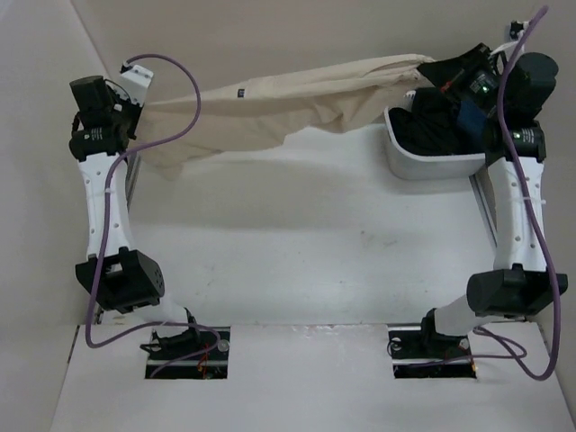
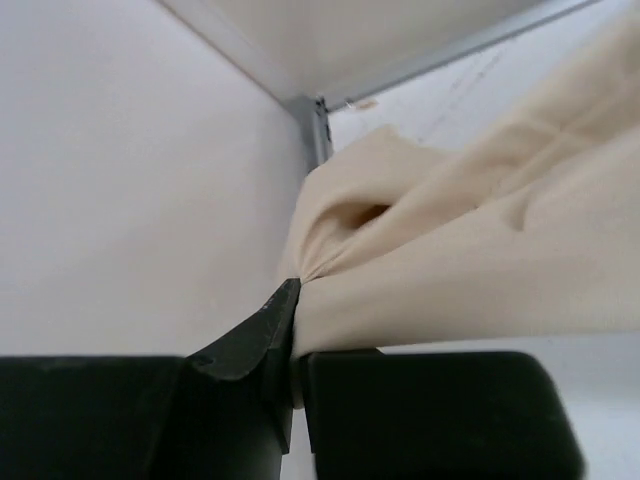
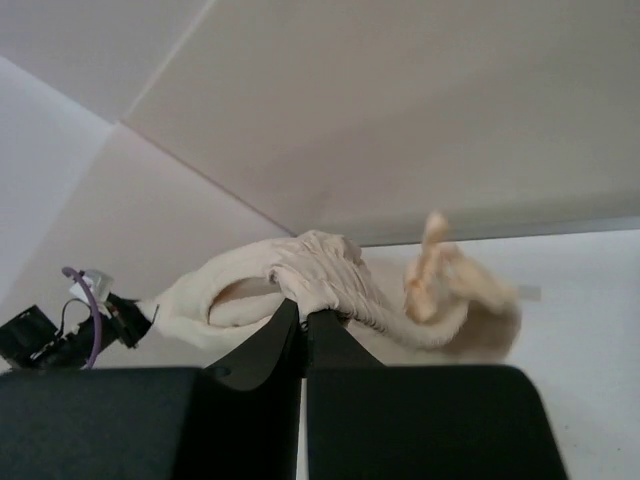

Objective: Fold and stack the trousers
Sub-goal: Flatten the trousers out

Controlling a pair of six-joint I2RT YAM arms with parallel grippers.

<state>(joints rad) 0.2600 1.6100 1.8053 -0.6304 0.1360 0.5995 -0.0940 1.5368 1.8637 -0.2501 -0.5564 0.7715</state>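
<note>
The waistband end of the trousers (image 1: 396, 77) is hanging over the white bin, so next my right gripper pulls it back toward my base, over the clear table (image 1: 432, 247), before it lays the trousers flat.
The beige trousers (image 1: 297, 103) hang stretched in the air across the back of the table, between my two grippers. A small dark tag (image 1: 240, 92) shows near their upper edge. My left gripper (image 1: 135, 103) at the far left is shut on one end of the trousers (image 2: 450, 260), the cloth pinched between its jaws (image 2: 295, 345). My right gripper (image 1: 430, 74) at the far right is shut on the gathered waistband end (image 3: 330, 275), with its jaws closed on the bunched cloth (image 3: 303, 320). The trousers sag lowest near the left end (image 1: 171, 162).
A white bin (image 1: 430, 157) holding dark clothes (image 1: 432, 121) stands at the back right, right below my right gripper. Metal rails run along the left (image 1: 130, 184) and right (image 1: 486, 211) table sides. White walls close in the back.
</note>
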